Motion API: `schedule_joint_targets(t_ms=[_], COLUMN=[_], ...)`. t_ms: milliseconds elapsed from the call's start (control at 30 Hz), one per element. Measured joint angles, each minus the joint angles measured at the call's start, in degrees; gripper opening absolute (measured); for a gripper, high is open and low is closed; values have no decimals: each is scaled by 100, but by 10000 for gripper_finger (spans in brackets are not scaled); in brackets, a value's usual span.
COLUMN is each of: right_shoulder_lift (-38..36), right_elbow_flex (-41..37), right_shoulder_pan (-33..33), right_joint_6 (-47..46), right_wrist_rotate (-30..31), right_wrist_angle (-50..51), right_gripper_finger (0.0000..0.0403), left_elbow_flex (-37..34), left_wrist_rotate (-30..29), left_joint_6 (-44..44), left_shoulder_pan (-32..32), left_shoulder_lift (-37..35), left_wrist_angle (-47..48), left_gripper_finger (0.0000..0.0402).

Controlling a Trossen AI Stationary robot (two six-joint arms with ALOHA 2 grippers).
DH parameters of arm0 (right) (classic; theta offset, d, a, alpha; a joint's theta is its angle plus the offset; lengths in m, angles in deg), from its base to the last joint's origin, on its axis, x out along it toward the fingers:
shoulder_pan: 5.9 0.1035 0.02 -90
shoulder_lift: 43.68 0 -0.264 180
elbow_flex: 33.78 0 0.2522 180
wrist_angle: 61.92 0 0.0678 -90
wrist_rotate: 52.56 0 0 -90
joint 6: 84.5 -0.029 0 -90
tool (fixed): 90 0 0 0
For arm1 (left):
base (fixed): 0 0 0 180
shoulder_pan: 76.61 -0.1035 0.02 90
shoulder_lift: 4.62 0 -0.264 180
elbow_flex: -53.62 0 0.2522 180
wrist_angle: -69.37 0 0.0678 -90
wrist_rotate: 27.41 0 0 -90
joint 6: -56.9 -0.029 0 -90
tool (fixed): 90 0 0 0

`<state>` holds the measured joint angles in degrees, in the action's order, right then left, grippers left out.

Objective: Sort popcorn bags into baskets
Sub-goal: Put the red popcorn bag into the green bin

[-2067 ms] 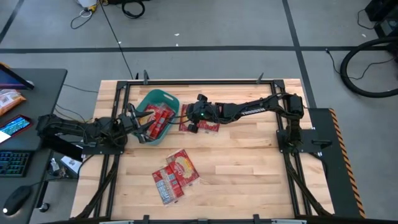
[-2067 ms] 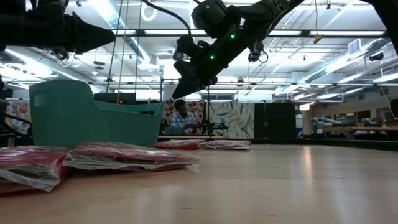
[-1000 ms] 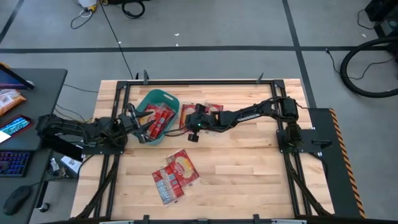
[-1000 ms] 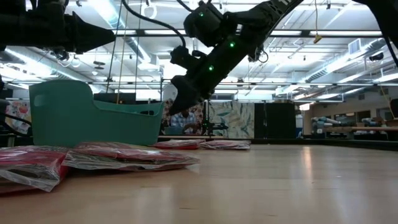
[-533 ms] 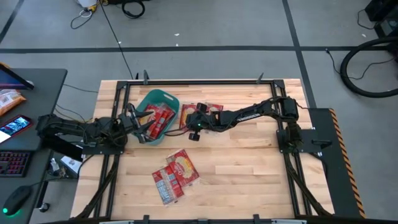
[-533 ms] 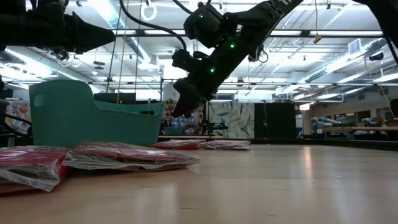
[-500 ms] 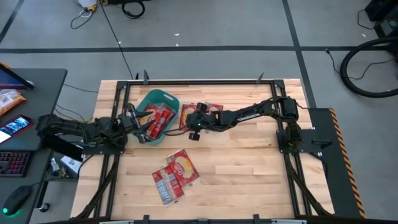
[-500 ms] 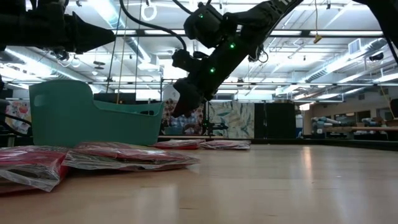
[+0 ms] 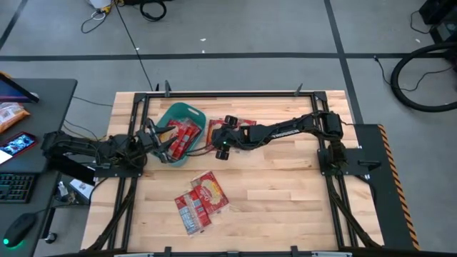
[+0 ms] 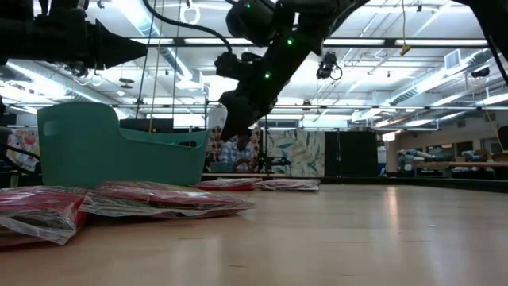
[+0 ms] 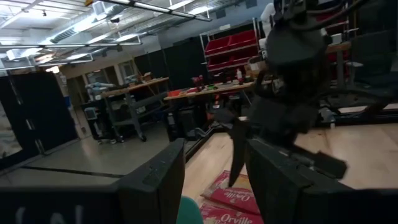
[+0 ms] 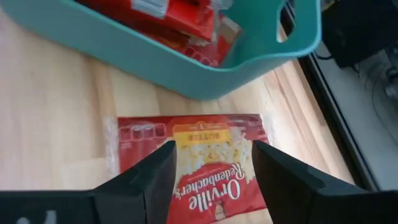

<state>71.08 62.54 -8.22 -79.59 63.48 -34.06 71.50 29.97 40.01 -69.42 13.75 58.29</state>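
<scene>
I expect the red bag (image 12: 198, 165) to crinkle and bunch up at my fingers when I lift it, because loose clear film (image 12: 112, 144) sticks out past the bag's ends.
The teal basket (image 9: 175, 111) stands at the table's far left and holds several red popcorn bags (image 9: 184, 135). My right gripper (image 9: 216, 137) hangs open just right of the basket, well above the tabletop in the low view (image 10: 228, 119). Under it a red bag (image 12: 205, 168) lies flat on the wood beside the basket wall (image 12: 186, 87), showing between the two fingers, which do not touch it. More bags (image 9: 239, 126) lie under that arm. My left gripper (image 9: 158, 143) is open at the basket's left side with nothing between its fingers (image 11: 211, 162).
A small pile of red bags (image 9: 201, 200) lies near the table's front middle, seen close up in the low view (image 10: 159, 199). Bare wood stretches over the right half (image 9: 285, 185). A black frame rail (image 9: 228, 93) runs along the far edge.
My right gripper has risen a little beside the basket. The bags and the basket stay where they were.
</scene>
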Motion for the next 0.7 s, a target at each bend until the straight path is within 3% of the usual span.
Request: schedule_joint_targets(t_ms=[400,700], right_shoulder_lift=[557,494], right_elbow_flex=[55,49], right_shoulder_pan=[94,434], right_joint_6=[1144,2504], right_wrist_rotate=[-755,27], right_wrist_angle=[195,914], right_gripper_finger=[222,222], left_elbow_flex=[0,0], left_wrist_rotate=[-39,-39], left_joint_6=[-22,-22], left_shoulder_pan=[-1,-1], left_shoulder_lift=[0,0], left_wrist_angle=[29,107], left_gripper_finger=[172,172])
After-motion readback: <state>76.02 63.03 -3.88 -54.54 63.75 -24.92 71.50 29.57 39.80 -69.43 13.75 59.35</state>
